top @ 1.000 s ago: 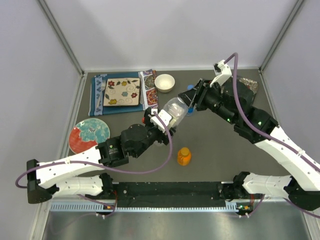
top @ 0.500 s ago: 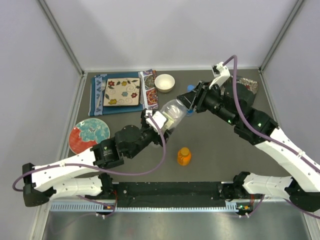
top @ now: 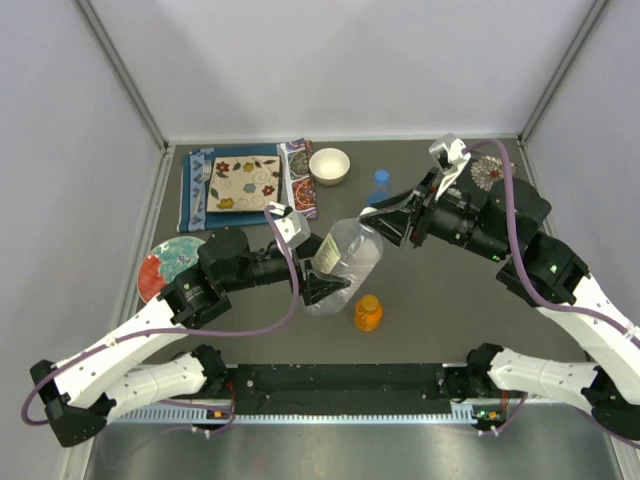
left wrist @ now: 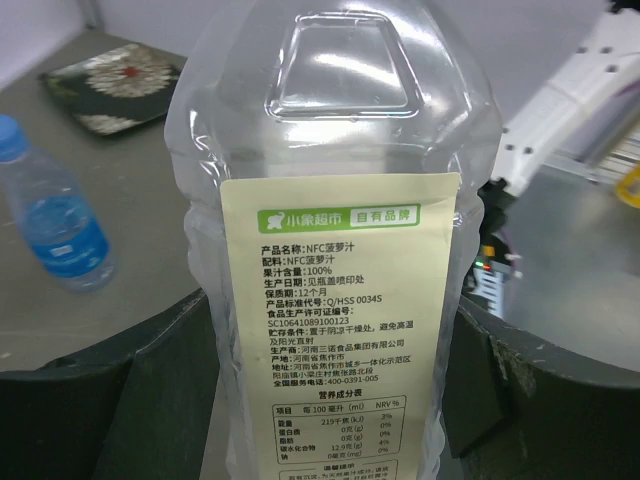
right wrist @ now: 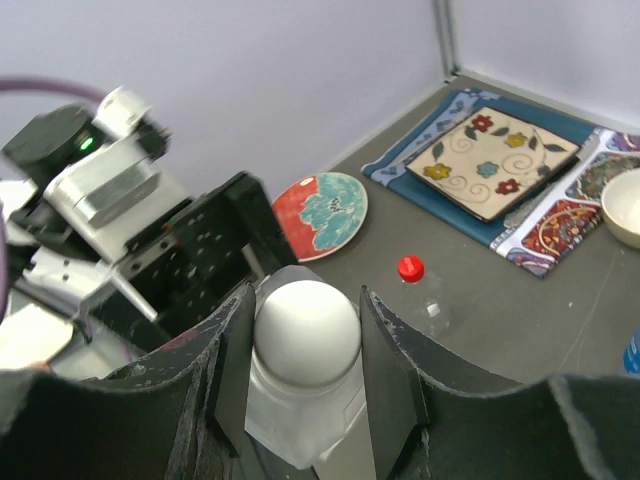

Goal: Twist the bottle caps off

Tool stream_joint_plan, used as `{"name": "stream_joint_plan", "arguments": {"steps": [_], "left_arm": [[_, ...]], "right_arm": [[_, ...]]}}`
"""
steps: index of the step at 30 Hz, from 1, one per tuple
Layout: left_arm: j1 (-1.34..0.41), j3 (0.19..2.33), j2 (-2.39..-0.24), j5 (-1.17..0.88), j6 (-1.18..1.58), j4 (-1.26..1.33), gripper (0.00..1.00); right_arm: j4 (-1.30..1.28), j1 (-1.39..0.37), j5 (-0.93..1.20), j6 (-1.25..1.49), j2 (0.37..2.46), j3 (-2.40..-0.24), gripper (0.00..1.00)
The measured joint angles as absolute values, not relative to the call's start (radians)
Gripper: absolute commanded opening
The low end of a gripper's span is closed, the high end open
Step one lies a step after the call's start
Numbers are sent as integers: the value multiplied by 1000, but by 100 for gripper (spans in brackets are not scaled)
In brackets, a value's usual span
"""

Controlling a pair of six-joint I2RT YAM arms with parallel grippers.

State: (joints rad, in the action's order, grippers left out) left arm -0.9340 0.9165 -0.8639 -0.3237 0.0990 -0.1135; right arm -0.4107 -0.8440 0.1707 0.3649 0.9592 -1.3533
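Note:
I should carry on turning until the twist ends and then let go, because the white cap (right wrist: 306, 334) sits squarely in my right gripper's fingers while my left gripper holds the body (top: 347, 262).
My left gripper (top: 322, 283) is shut on the lower body of the wide clear bottle (top: 348, 255), whose cream label fills the left wrist view (left wrist: 335, 300). My right gripper (top: 386, 224) stands over the bottle's neck, its fingers (right wrist: 395, 350) pressed on both sides of the white cap (right wrist: 305, 330). The blue-tinted bottle (top: 379, 186) with its blue cap stands behind; it also shows in the left wrist view (left wrist: 55, 225). The short orange bottle (top: 368, 312) stands in front with its orange cap on. The slim clear bottle's red cap (right wrist: 410, 268) shows in the right wrist view.
A white bowl (top: 329, 165) and a square flowered plate (top: 245, 185) on a blue cloth lie at the back left. A red and teal round plate (top: 170, 262) lies at the left, partly under my left arm. A dark flowered dish (top: 490, 172) lies at the back right.
My left gripper moved slightly toward the front, carrying the wide clear bottle nearer. My right gripper moved with it, staying at the cap. The blue bottle is now uncovered.

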Motion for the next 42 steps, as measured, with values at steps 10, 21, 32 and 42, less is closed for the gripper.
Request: {"name": "stream_joint_plan", "arguments": {"steps": [10,21,32,42], "left_arm": [[-770,927,-906,-838,319,23,18],[-739,928,-991,-1105,554,274,18],[-732,928,-1007,-1189,584,298,16],[-731,984,-996,-1027,411,132,15]], "right_arm": [[-410,-843,393,213,884,-1357,0],[-417,-843,566,92,831,-1357,0],[-489,-843,678,-28,848,-1389,30],[-575,-844,541,-9,896,-1403,98]]}}
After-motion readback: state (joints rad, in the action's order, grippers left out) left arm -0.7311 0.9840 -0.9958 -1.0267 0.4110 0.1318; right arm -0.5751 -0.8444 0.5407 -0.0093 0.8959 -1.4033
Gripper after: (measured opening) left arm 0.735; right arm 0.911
